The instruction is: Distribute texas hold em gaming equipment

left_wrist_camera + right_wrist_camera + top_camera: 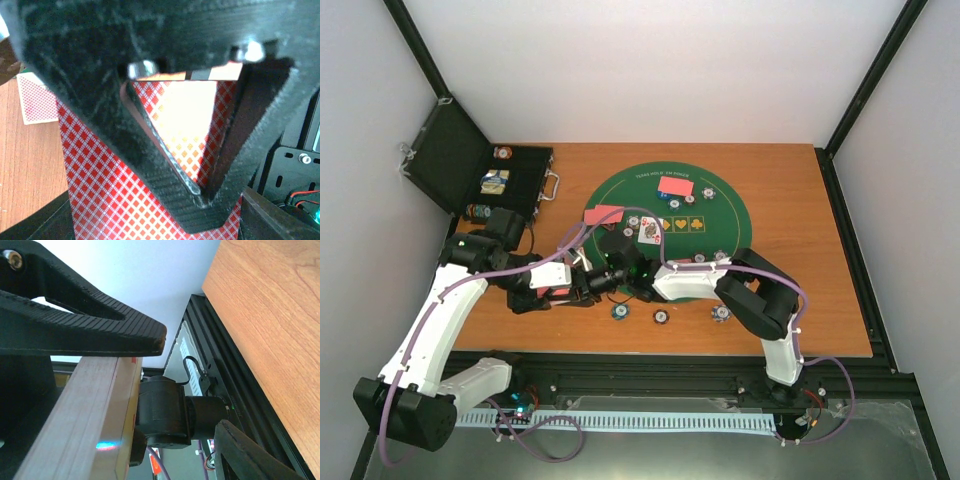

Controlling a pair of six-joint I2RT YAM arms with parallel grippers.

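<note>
I should back off and line up my right gripper's open fingers squarely with the deck, because the deck's pale edge (77,410) slants away to one side of them.
My left gripper (200,192) is shut on a deck of red-backed playing cards (105,190), held above the table's near left part (560,293). My right gripper (617,274) sits right beside it, open. Its upper finger (100,330) lies along the deck's pale edge (85,410), and the lower finger (250,450) stands well apart. A red-backed card (675,186) lies at the far side of the green mat (720,225), another (605,214) at its left edge. Face-up cards (650,232) lie near the mat's middle. Poker chips (620,311) (661,317) (721,314) rest at the near rim.
An open black case (470,165) with more chips stands at the table's far left. More small chips (708,192) lie on the mat. The black rail (670,375) runs along the near edge. A single card (37,97) lies on the wood beside the deck.
</note>
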